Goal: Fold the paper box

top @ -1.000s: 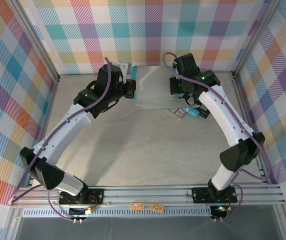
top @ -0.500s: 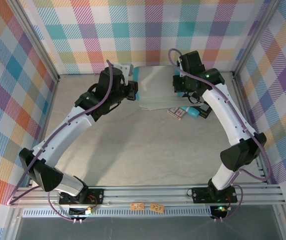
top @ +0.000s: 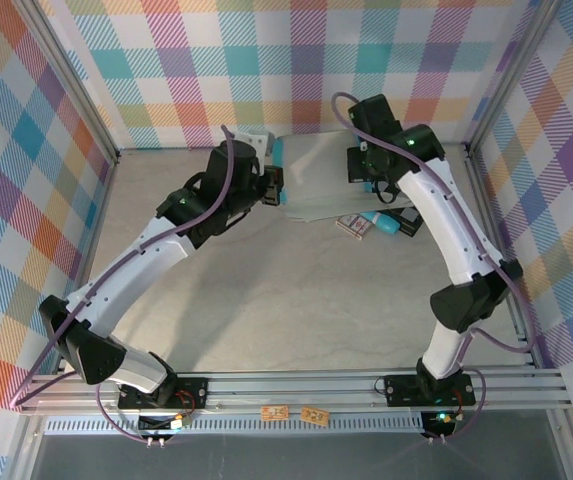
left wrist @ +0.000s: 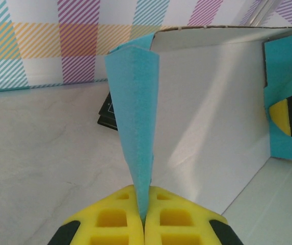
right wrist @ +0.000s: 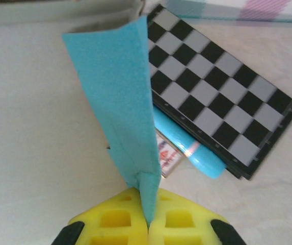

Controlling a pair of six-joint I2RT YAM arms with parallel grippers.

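Note:
I go on carrying the paper box with my right gripper until it rests on the near tabletop (top: 308,275), which is clear, before it releases: both grippers hold opposite teal flaps (right wrist: 116,102).
The paper box (top: 318,178) is a teal sheet with a grey-white inner side, held up off the table between both arms near the back wall. My left gripper (top: 277,192) is shut on the box's left teal flap (left wrist: 133,117), which rises upright from between the yellow fingers (left wrist: 110,219). The grey-white panel (left wrist: 212,107) stretches away to the right. My right gripper (top: 358,170) is shut on the opposite teal flap (right wrist: 119,92), which runs up from its jaws (right wrist: 148,222). That gripper's yellow finger (left wrist: 283,115) shows on the far flap in the left wrist view.
A black-and-grey checkerboard (right wrist: 222,92) lies on the table (top: 266,290) under the right side of the box. A slim teal tube (right wrist: 186,145) and a small printed card (right wrist: 167,155) lie along its near edge. Plaid walls close the back and sides.
The left arm has moved to the right with its flap. The right wrist has shifted a little toward the back wall. The sheet between them has shifted a little to the right.

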